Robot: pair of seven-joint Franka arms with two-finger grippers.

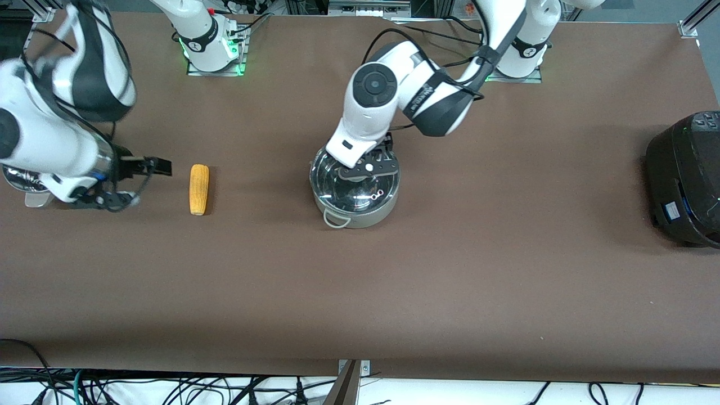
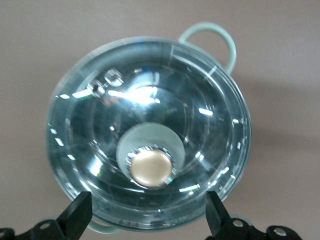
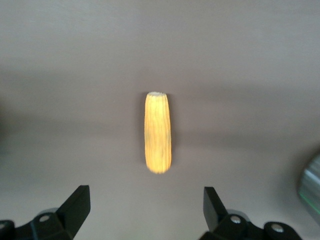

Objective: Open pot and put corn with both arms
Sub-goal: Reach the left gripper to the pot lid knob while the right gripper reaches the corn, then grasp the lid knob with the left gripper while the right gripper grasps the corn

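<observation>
When I lower the yellow corn (image 1: 198,189) into the steel pot, the corn should fit whole inside: it is shorter than the glass lid (image 1: 354,190) is wide.
The steel pot (image 1: 354,194) stands mid-table with its glass lid (image 1: 360,188) on. My left gripper (image 1: 363,170) hangs open just over the lid. In the left wrist view the lid's round knob (image 2: 151,167) lies between and ahead of the open fingertips (image 2: 77,215), untouched, and one loop handle (image 2: 210,37) shows. The yellow corn (image 1: 199,189) lies on the table toward the right arm's end. My right gripper (image 1: 151,181) is open and empty beside the corn. In the right wrist view the corn (image 3: 158,132) lies ahead of the open gripper (image 3: 145,210).
A black rice cooker (image 1: 686,177) stands at the left arm's end of the table. A steel steamer basket (image 1: 22,183) is mostly hidden under the right arm. A shiny steel edge (image 3: 312,190) shows at the rim of the right wrist view.
</observation>
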